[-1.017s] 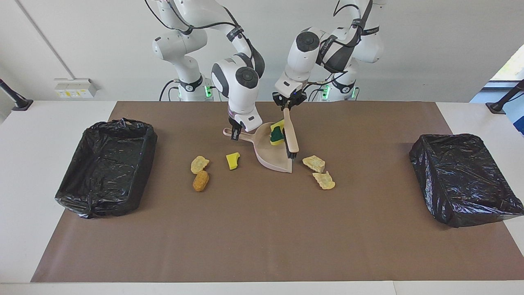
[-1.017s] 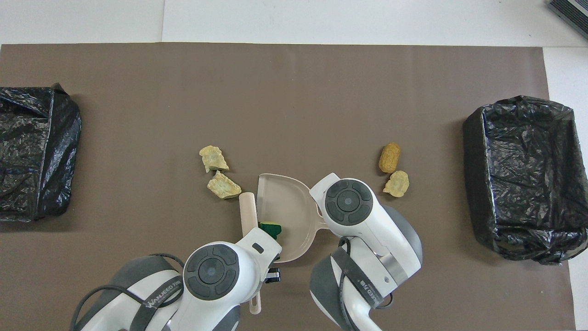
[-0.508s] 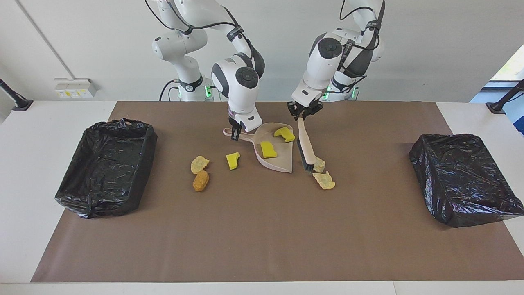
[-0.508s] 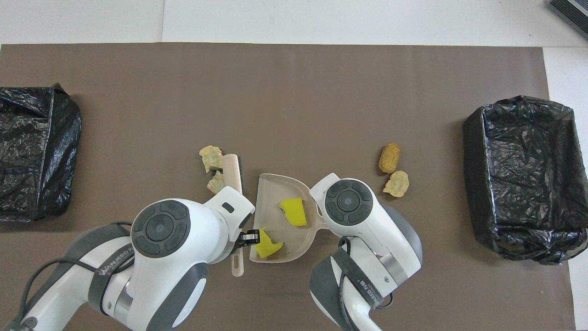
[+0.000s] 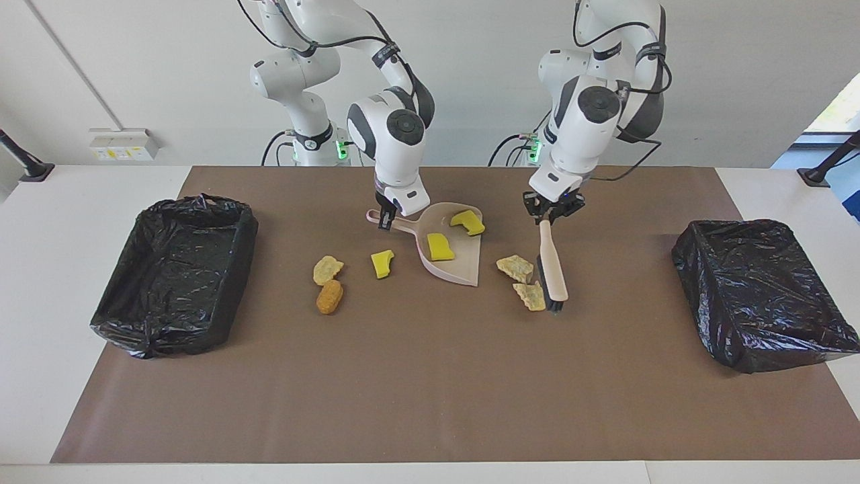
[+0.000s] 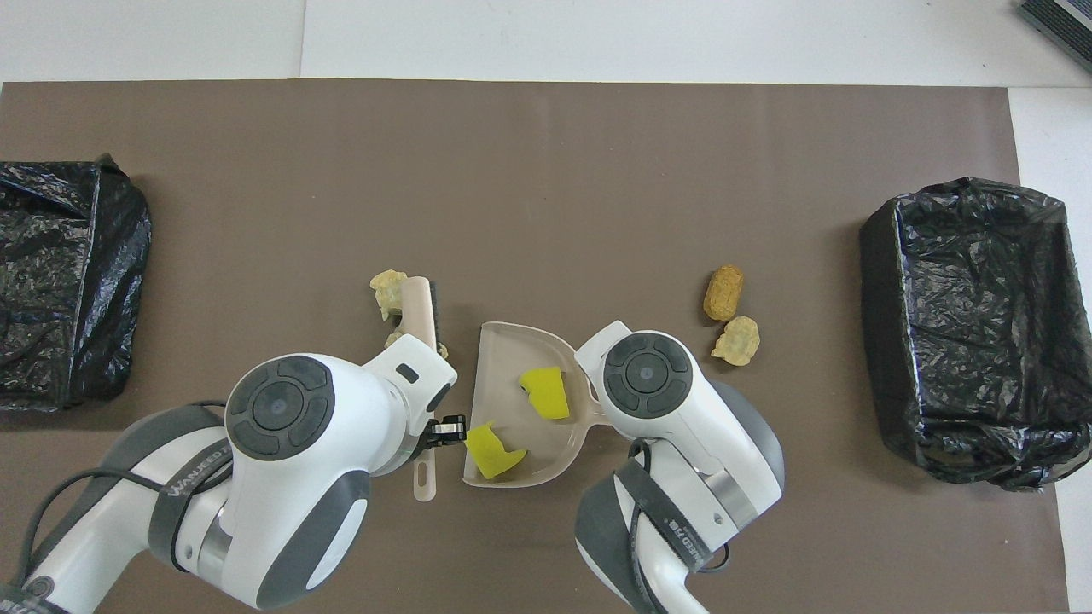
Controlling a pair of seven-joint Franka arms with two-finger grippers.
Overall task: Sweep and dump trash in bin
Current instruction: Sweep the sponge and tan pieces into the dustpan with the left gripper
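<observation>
Next, I sweep the two tan lumps (image 5: 527,295) over the dustpan's open edge (image 5: 479,257) with my left gripper before I lift the dustpan, because the lumps are still on the table outside the dustpan.
My right gripper (image 5: 385,220) is shut on the handle of the pale pink dustpan (image 5: 460,267), which rests on the brown mat with two yellow sponge scraps (image 5: 440,246) (image 5: 468,222) of the trash in it. My left gripper (image 5: 552,212) is shut on the handle of a brush (image 5: 553,265). The brush head is right by two tan lumps (image 5: 515,267) (image 5: 531,296) on the mat. Another yellow scrap (image 5: 382,263), a tan lump (image 5: 327,269) and a golden-brown lump (image 5: 329,296) lie toward the right arm's end. In the overhead view the right arm hides its gripper.
One black-lined bin (image 5: 175,269) stands at the right arm's end of the mat, another (image 5: 759,289) at the left arm's end. The overhead view shows the dustpan (image 6: 512,358), the brush (image 6: 420,307) and both bins (image 6: 972,315) (image 6: 68,281).
My left gripper carried the brush out of the dustpan and over the two tan lumps toward the left arm's end. The two sponge scraps now lie loose in the pan. The right arm held still.
</observation>
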